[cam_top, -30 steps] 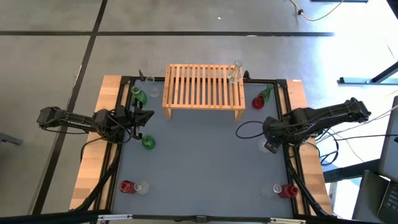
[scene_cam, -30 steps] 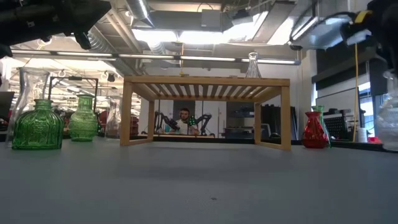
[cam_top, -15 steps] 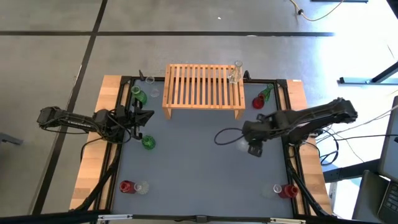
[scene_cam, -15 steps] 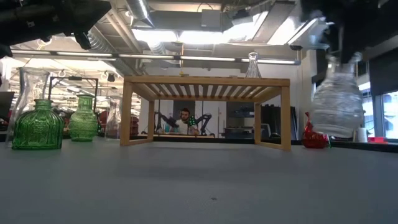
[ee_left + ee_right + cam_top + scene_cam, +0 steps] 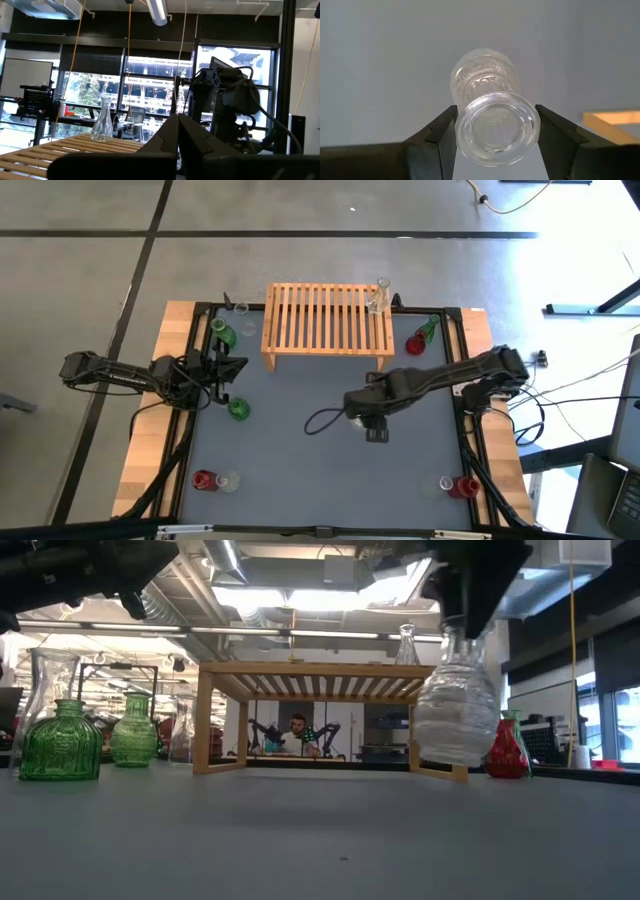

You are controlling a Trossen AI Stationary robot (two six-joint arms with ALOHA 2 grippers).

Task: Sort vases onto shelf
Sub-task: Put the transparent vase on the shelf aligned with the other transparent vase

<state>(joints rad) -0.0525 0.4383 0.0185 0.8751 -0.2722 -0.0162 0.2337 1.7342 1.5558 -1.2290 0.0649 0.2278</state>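
I should stand the vase down (image 5: 438, 790) and grip it at a slant, because my right gripper points straight down on the clear vase's neck (image 5: 462, 640), which is too steep for the shelf.
My right gripper (image 5: 362, 416) hangs over the middle of the grey table, pointing down, shut on a clear ribbed vase (image 5: 455, 710). The vase floats in front of the shelf (image 5: 328, 320), a light-wood slatted rack at the far edge. A clear bottle (image 5: 379, 298) stands on the shelf's right far corner. My left gripper (image 5: 236, 366) waits shut at the left side, beside a green vase (image 5: 238, 409). My right gripper pinches the clear vase's neck just under its flared mouth rim (image 5: 496, 127), one finger (image 5: 442, 137) on each side. The fingers come from above, pointing down. The vase hangs upright below them, its round body (image 5: 455, 725) clear of the table.
Another green vase (image 5: 222, 335) and a clear one (image 5: 242, 310) stand left of the shelf, a red one (image 5: 415, 343) right of it. A red and clear pair (image 5: 204, 479) stands front left, another pair (image 5: 463, 486) front right. The table's middle is bare mat.
My right gripper has swept from the table's right side toward its middle, carrying the clear vase, and has rolled about its downward axis on the way. The vase has stayed upright and off the table.
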